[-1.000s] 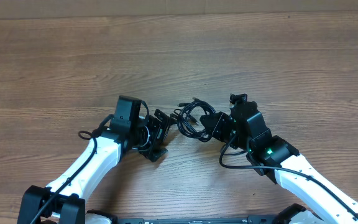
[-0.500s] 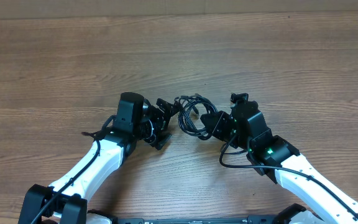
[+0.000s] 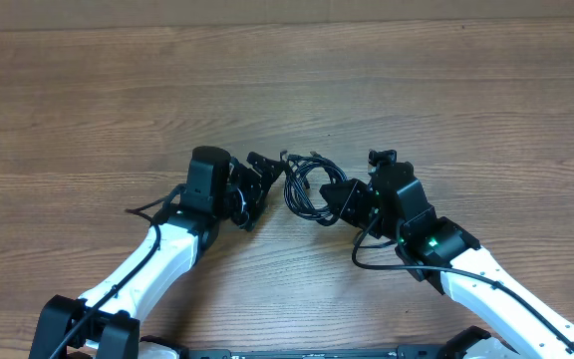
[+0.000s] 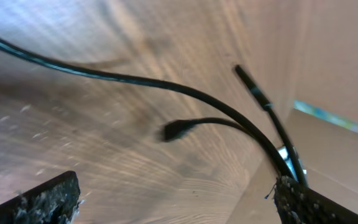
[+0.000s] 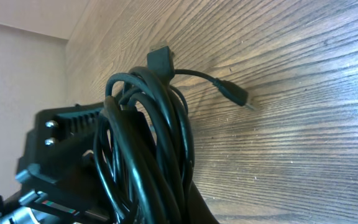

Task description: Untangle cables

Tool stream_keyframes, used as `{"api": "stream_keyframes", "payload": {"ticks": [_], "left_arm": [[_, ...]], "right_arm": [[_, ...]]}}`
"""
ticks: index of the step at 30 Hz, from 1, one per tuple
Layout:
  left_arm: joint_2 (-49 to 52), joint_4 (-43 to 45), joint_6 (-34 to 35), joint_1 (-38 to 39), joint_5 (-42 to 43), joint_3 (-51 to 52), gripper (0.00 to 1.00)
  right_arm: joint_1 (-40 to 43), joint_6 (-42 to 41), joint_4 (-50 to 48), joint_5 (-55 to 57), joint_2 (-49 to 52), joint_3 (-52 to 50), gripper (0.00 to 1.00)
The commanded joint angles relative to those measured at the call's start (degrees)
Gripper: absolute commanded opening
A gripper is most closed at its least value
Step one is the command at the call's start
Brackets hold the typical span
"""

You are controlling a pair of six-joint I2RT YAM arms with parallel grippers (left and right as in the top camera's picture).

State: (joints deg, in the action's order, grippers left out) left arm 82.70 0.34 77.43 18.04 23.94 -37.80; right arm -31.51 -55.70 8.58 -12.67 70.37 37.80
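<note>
The strands of cable (image 4: 296,163) pass by the finger of the robot's left gripper, outside its open fingers, so next the left gripper moves back and closes around the strands of cable (image 4: 275,119) below their plugs.
The cables (image 3: 307,187) are a small coiled black bundle at the middle of the wooden table. My right gripper (image 3: 342,196) is shut on the bundle's right side. In the right wrist view the coils (image 5: 148,137) fill the space over the jaws (image 5: 194,208), and a loose end with a small plug (image 5: 238,96) sticks out over the table. My left gripper (image 3: 265,189) is open just left of the bundle. In the left wrist view its fingers (image 4: 176,199) stand wide apart with nothing between them, and cable strands (image 4: 185,93) run past the right finger.
The bare wooden table (image 3: 287,80) stretches around both arms. A wall or panel edge (image 4: 334,143) shows at the right of the left wrist view. Thicker black arm wires run along both white arms.
My left gripper has swung up from the near side toward the bundle's left edge and now sits next to it. The right gripper and the bundle have stayed in place.
</note>
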Motion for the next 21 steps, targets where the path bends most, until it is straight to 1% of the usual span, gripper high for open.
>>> {"api": "stream_keyframes", "payload": {"ticks": [1, 7, 11, 14, 19, 21], "left_arm": [[0.13, 3.76, -3.69, 0.37, 2.05, -0.26, 0.99], [0.13, 10.23, -7.45, 0.37, 7.52, -0.26, 1.00], [0.13, 10.45, -10.21, 0.37, 9.79, -0.26, 1.00], [0.13, 10.47, -13.81, 0.11, 10.51, -0.26, 1.00], [-0.07, 10.45, -19.74, -3.87, 19.23, -0.28, 1.00], [-0.24, 9.73, -20.90, -5.81, 22.60, -0.28, 1.00]], "right_arm": [[-0.24, 0.24, -0.35, -1.40, -0.11, -0.13, 0.04], [-0.24, 0.24, -0.37, -1.55, -0.11, -0.13, 0.04], [-0.24, 0.24, -0.37, -1.55, -0.11, -0.13, 0.04], [-0.24, 0.24, -0.37, -1.57, -0.11, -0.13, 0.04], [-0.24, 0.26, -0.33, -1.79, -0.11, -0.13, 0.04], [-0.24, 0.31, -0.35, -1.70, -0.11, -0.13, 0.04]]}}
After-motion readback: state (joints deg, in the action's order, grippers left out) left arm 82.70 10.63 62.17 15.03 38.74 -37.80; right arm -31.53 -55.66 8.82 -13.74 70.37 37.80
